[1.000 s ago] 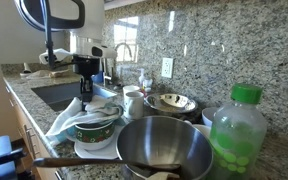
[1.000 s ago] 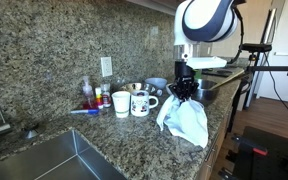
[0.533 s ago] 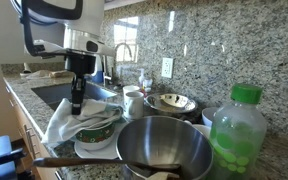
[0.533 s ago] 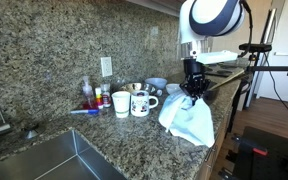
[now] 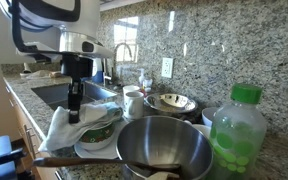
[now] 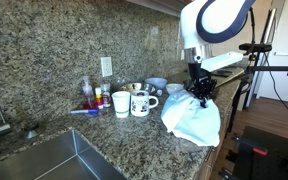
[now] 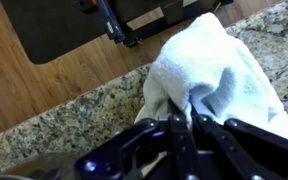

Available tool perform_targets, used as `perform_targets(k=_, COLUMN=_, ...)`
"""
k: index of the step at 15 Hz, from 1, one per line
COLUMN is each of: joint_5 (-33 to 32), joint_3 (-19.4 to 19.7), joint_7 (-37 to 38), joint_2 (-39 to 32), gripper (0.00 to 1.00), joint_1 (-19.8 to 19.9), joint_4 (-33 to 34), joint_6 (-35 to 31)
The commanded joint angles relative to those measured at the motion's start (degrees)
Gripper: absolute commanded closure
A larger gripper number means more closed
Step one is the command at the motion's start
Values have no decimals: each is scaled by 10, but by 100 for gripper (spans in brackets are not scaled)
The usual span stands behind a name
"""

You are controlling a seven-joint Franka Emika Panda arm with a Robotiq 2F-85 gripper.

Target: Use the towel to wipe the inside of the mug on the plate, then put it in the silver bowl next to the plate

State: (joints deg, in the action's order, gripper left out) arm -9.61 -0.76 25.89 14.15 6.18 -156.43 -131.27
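I should bring the towel (image 5: 66,130) back over the green-patterned bowl and lower it inside, since the towel hangs by the counter's front edge, beside the bowl's opening.
My gripper (image 5: 73,114) is shut on the white towel (image 5: 64,127), which hangs in thick folds at the counter's front edge. It also shows in an exterior view (image 6: 198,97) holding the towel (image 6: 192,120), and in the wrist view (image 7: 186,118) pinching the towel (image 7: 209,70). The green-patterned bowl stands on the white plate (image 5: 92,150), just right of the gripper and partly covered by cloth. The silver bowl (image 5: 164,146) stands right of the plate.
A sink (image 5: 54,95) lies behind the gripper. Small white cups (image 5: 133,101), plain metal dishes (image 5: 172,102) and a green bottle (image 5: 237,133) stand nearby. A wooden utensil (image 5: 79,161) leans on the silver bowl. Cups (image 6: 131,102) and bottles (image 6: 89,96) line the wall.
My gripper with the towel has moved away from the green-patterned bowl toward the counter's front edge, with the cloth still lying over the green-patterned bowl's opening.
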Motion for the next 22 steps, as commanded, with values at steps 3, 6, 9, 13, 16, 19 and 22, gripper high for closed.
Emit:
perform_targets(k=3, joint_5=-77, joint_3=-27, joint_7=85, joint_2=-2, gripper=95, joint_1=8, joint_4=-13, joint_6=-70)
perform_targets(k=6, joint_5=-50, joint_3=-19, joint_7=61, joint_2=-10, gripper=95, joint_1=-3, joint_4=-12, joint_6=-108)
perform_targets(k=9, joint_5=64, joint_3=8, joint_7=-45, joint_2=-28, gripper=95, joint_1=-28, joint_4=-9, joint_6=-115)
perform_targets(k=13, joint_5=197, joint_3=40, joint_7=-182, joint_2=-39, gripper=95, joint_1=-42, joint_4=-2, joint_6=-79)
perform_targets(k=16, joint_5=123, joint_3=25, joint_7=-116, joint_2=-40, gripper=95, joint_1=-17, joint_4=3, joint_6=-64)
perform_targets(k=19, joint_5=34, joint_3=5, joint_7=-27, joint_2=-41, gripper=95, joint_1=-5, joint_4=15, joint_6=-42)
perform_targets(k=22, joint_5=-48, joint_3=-16, joint_7=58, joint_2=-46, gripper=95, joint_1=-2, joint_4=29, joint_6=-28)
